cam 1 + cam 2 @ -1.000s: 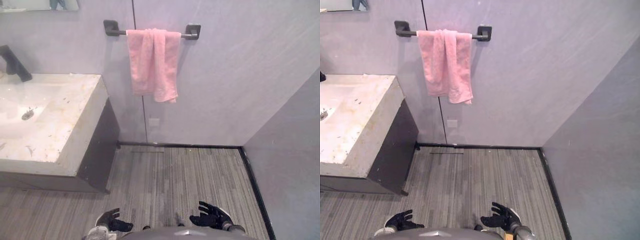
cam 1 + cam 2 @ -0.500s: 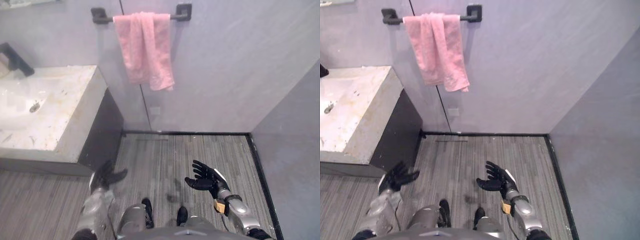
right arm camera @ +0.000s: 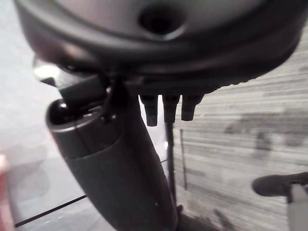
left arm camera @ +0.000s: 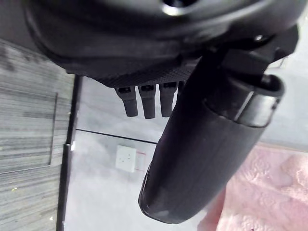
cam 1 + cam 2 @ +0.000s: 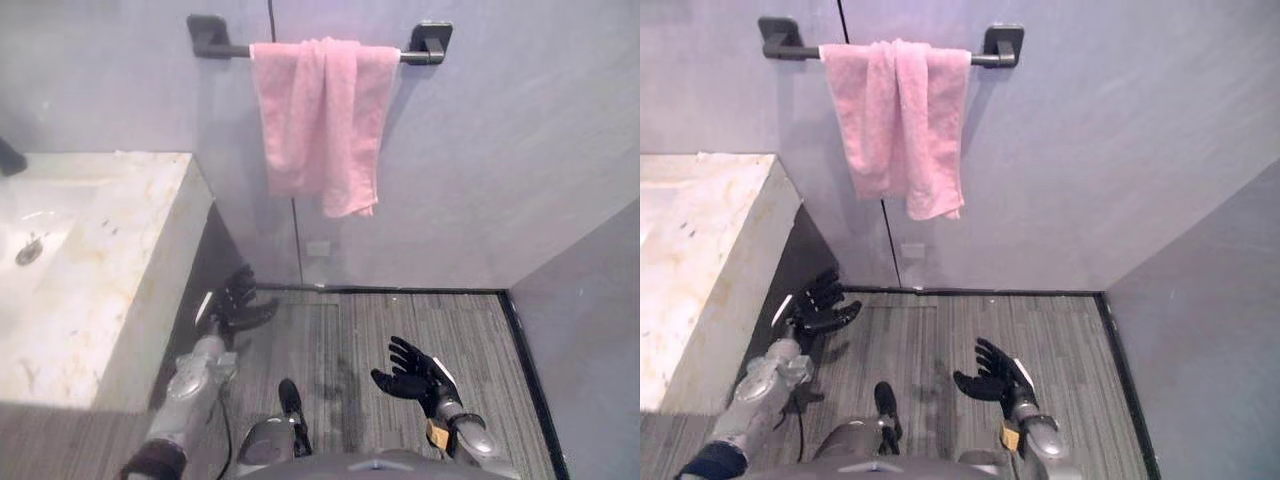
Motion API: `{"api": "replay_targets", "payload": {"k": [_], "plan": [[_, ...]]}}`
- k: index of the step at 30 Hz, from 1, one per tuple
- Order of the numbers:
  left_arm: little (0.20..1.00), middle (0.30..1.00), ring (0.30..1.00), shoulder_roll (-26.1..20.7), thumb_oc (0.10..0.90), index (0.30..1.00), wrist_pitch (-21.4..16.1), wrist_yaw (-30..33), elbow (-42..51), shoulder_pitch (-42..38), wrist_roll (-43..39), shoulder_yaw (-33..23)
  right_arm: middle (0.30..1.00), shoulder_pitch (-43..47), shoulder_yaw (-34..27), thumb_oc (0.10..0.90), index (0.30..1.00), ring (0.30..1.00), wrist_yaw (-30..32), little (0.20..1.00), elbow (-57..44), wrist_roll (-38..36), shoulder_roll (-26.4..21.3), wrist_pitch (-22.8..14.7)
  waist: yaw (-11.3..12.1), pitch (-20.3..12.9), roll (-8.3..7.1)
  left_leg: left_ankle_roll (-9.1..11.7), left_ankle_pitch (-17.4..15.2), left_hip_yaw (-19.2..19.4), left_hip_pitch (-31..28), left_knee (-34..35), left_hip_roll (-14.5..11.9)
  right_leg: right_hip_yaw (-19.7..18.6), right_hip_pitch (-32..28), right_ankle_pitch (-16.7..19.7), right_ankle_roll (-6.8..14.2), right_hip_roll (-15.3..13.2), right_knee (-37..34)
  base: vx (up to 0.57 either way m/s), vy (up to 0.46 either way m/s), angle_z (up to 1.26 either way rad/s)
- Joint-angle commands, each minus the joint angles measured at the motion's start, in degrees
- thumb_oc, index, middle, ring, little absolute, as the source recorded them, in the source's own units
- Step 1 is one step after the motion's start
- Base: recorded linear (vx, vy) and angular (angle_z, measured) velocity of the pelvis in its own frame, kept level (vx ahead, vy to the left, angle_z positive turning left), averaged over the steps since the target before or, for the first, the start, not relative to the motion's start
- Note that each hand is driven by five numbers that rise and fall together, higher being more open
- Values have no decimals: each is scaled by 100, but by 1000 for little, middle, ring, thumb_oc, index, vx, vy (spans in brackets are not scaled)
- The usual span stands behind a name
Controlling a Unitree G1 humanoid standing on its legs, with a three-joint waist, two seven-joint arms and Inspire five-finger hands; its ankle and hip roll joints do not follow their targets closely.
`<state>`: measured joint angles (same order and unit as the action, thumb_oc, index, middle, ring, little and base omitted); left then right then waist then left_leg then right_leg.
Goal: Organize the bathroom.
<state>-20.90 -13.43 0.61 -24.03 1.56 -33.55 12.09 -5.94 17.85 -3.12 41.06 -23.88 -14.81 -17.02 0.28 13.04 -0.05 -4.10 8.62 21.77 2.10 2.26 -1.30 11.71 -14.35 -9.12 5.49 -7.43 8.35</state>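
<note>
The pink towel (image 5: 322, 130) will spread out smooth and cover almost the whole rail when the robot pulls the towel's sides apart, because loose folds (image 5: 337, 75) are bunched up in the middle of the rail.
A pink towel (image 5: 320, 120) hangs bunched over a dark wall rail (image 5: 420, 52), high on the grey wall ahead; its lower edge also shows in the left wrist view as pink towel (image 4: 269, 192). My left hand (image 5: 232, 305) is raised beside the vanity's dark side, fingers spread and empty, well below the towel. My right hand (image 5: 412, 372) hovers over the striped floor, fingers straight and empty. Each wrist view shows straight fingers (image 4: 147, 101) and fingers (image 3: 166, 108) with nothing held.
A pale stone vanity (image 5: 110, 260) with a sink basin (image 5: 25, 250) juts out at the left. A grey side wall (image 5: 590, 340) closes in on the right. A small white wall outlet (image 5: 318, 248) sits low under the towel. Striped floor (image 5: 340, 330) lies between.
The view has shifted closer to the wall and towel. My left hand has risen and moved forward beside the vanity. My right hand stays low, fingers still open.
</note>
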Motion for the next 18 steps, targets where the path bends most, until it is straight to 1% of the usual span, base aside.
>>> {"api": "replay_targets", "payload": {"k": [1, 2, 3, 4, 5, 6, 8, 9, 10, 11, 12, 13, 14, 15, 17, 18], "plan": [[900, 900, 900, -182, 800, 900, -490, -271, 610, -12, 440, 227, 900, 232, -62, 800, 900, 900, 457, 900, -759, 44, -88, -803, 68, -515, 201, 412, -384, -519, 464, -24, -99, 107, 432, 362, 487, 147, 1643, 182, 107, 11], [900, 900, 900, -258, 800, 900, -503, -302, 678, -48, 452, 315, 900, 241, -36, 800, 900, 900, 616, 900, -941, 149, -101, -852, 56, -538, 289, 355, -453, -591, 369, 14, -132, 86, 664, 585, 549, 90, 2158, 213, 111, 5], [900, 900, 900, -316, 800, 900, -489, -318, 758, -77, 371, 365, 900, 256, 10, 800, 900, 900, 818, 900, -1115, 267, -136, -965, 25, -543, 302, 310, -508, -690, 219, 101, -74, 60, 961, 731, 593, -51, 2539, 160, 66, 13], [900, 900, 900, -323, 800, 900, -487, -321, 774, -83, 364, 372, 900, 260, 18, 800, 900, 900, 879, 900, -1141, 328, -146, -1045, 23, -549, 311, 307, -521, -710, 199, 111, -73, 54, 1010, 771, 596, -60, 2559, 146, 5, 12], [900, 900, 900, -338, 800, 900, -395, -267, 877, -116, 360, 397, 900, 325, 51, 800, 900, 900, 1008, 900, -1272, 426, -185, -1171, -23, -525, 286, 332, -539, -792, 44, 170, -12, 148, 1196, 830, 583, -209, 2351, 123, -79, 24], [900, 900, 900, -342, 800, 900, -338, -154, 974, -175, 378, 424, 900, 410, 96, 800, 900, 900, 1226, 900, -1528, 593, -243, -1290, -29, -527, 330, 420, -499, -854, -72, 231, -56, 328, 1341, 811, 510, -240, 1816, 133, -147, 19], [900, 900, 900, -337, 800, 900, -311, 25, 1090, -254, 409, 417, 900, 492, 127, 800, 900, 900, 1392, 900, -1917, 791, -349, -1409, -103, -458, 337, 559, -498, -885, -297, 274, -93, 612, 1514, 764, 416, -262, 942, 82, -205, 10], [900, 900, 900, -339, 800, 900, -323, 141, 1145, -278, 418, 411, 900, 525, 139, 800, 900, 900, 1393, 900, -2058, 795, -403, -1497, -159, -414, 301, 620, -529, -904, -402, 274, -88, 715, 1586, 853, 415, -262, 359, 92, -250, -3], [900, 900, 900, -377, 800, 900, -414, 354, 1244, -260, 459, 395, 900, 547, 135, 800, 900, 900, 1482, 900, -2323, 968, -470, -1647, -259, -334, 233, 644, -664, -922, -571, 274, -46, 758, 1714, 1173, 468, -239, -128, 86, -207, -2], [900, 900, 900, -398, 800, 900, -446, 339, 1270, -244, 463, 381, 900, 553, 125, 800, 900, 900, 1572, 900, -2414, 1106, -506, -1729, -267, -315, 223, 631, -689, -926, -583, 274, -46, 726, 1737, 1172, 468, -215, -90, 48, -184, 0], [900, 900, 900, -424, 800, 900, -533, 238, 1289, -212, 489, 343, 900, 598, 114, 800, 900, 900, 1819, 900, -2551, 1310, -628, -1810, -242, -300, 204, 611, -665, -952, -538, 274, -85, 639, 1668, 1009, 448, -149, -46, 6, -176, 37], [900, 900, 900, -406, 800, 900, -567, 232, 1355, -218, 490, 372, 900, 730, 157, 800, 900, 900, 2269, 900, -2641, 1612, -773, -1834, -227, -300, 140, 605, -699, -975, -545, 274, -96, 562, 1553, 1020, 423, -36, -335, 5, -184, 54], [900, 900, 900, -391, 800, 900, -582, 254, 1382, -215, 524, 392, 900, 800, 164, 800, 900, 900, 2393, 900, -2659, 1633, -809, -1828, -197, -320, 118, 621, -699, -971, -550, 274, -112, 630, 1467, 1007, 403, -27, -457, 33, -175, 65], [900, 900, 900, -368, 800, 900, -687, 407, 1446, -190, 674, 432, 900, 929, 163, 800, 900, 900, 2688, 900, -2688, 1783, -844, -1774, -146, -383, 79, 663, -699, -936, -572, 274, -147, 718, 1278, 1007, 367, 15, -670, 36, -97, 36], [900, 900, 900, -345, 800, 900, -777, 624, 1560, -130, 785, 421, 900, 981, 134, 800, 900, 900, 2856, 900, -2797, 1881, -865, -1726, -123, -471, 51, 682, -717, -883, -596, 274, -165, 699, 1128, 984, 316, 94, -843, 58, -53, 13], [900, 900, 900, -322, 800, 900, -807, 848, 1683, -73, 886, 363, 900, 956, 100, 800, 900, 900, 2979, 900, -2959, 1982, -867, -1680, -109, -542, 30, 688, -741, -850, -617, 274, -174, 696, 1018, 975, 278, 133, -974, 62, -20, -1]]}}
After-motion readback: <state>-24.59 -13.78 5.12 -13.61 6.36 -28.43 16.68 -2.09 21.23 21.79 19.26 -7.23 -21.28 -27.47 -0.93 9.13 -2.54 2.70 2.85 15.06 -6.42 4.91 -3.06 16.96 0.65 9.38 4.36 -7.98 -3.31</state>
